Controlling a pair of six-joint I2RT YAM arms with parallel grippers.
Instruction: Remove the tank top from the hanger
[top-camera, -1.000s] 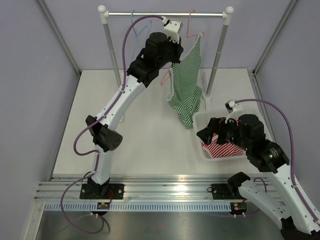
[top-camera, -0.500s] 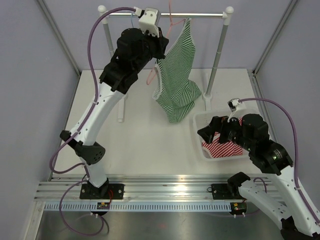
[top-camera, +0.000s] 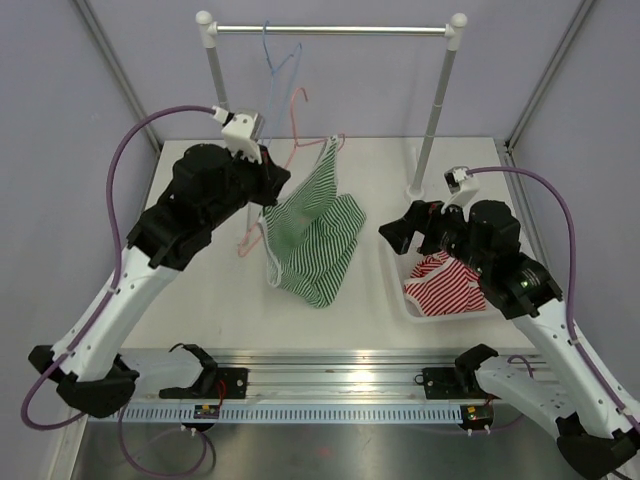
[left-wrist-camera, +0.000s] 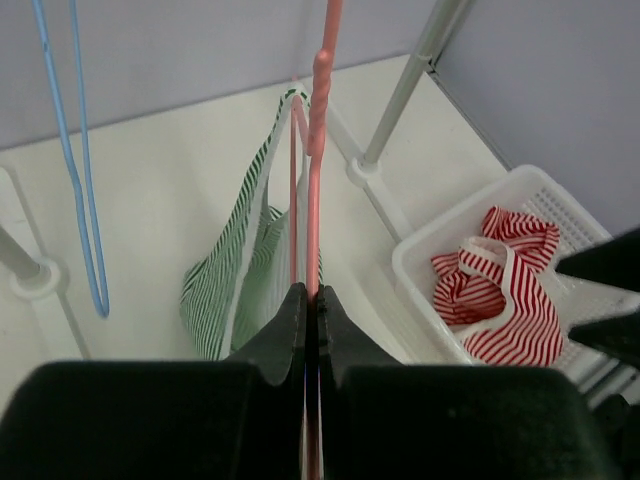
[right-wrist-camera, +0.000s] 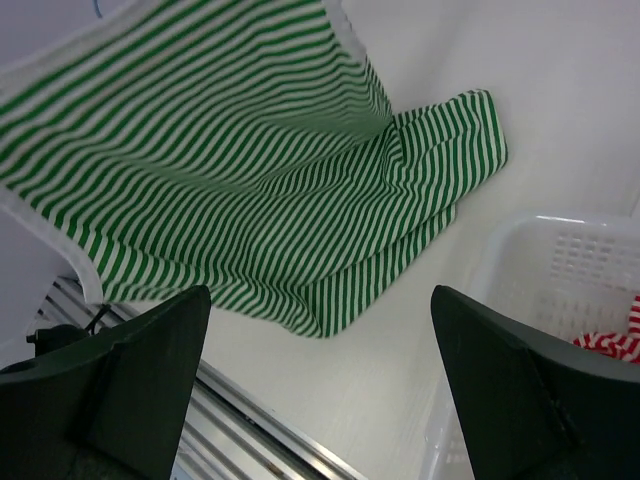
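Note:
The tank top's strap is hanging over the pink hanger's far end (top-camera: 341, 139). My right gripper should pinch the strap (top-camera: 331, 149) while my left gripper pulls the hanger out.
A green-and-white striped tank top (top-camera: 315, 235) hangs by its straps on a pink hanger (top-camera: 292, 125), off the rail; its lower part lies bunched on the table. My left gripper (top-camera: 268, 182) is shut on the hanger's pink wire. In the left wrist view the jaws (left-wrist-camera: 310, 295) pinch the hanger (left-wrist-camera: 318, 120), with the top (left-wrist-camera: 240, 270) draped beyond. My right gripper (top-camera: 400, 226) is open and empty, just right of the top and over the basket's left edge. In the right wrist view (right-wrist-camera: 320, 400) it faces the striped cloth (right-wrist-camera: 250, 170).
A clothes rail (top-camera: 330, 30) on two posts stands at the back with a blue hanger (top-camera: 275, 60) on it. A white basket (top-camera: 398, 262) at the right holds a red-and-white striped garment (top-camera: 450, 285). The right post's base (top-camera: 415, 190) is behind the basket.
My left arm has taken the pink hanger off the rail and swung it down and to the left; the top's hem now rests on the table. My right gripper has moved left, toward the top.

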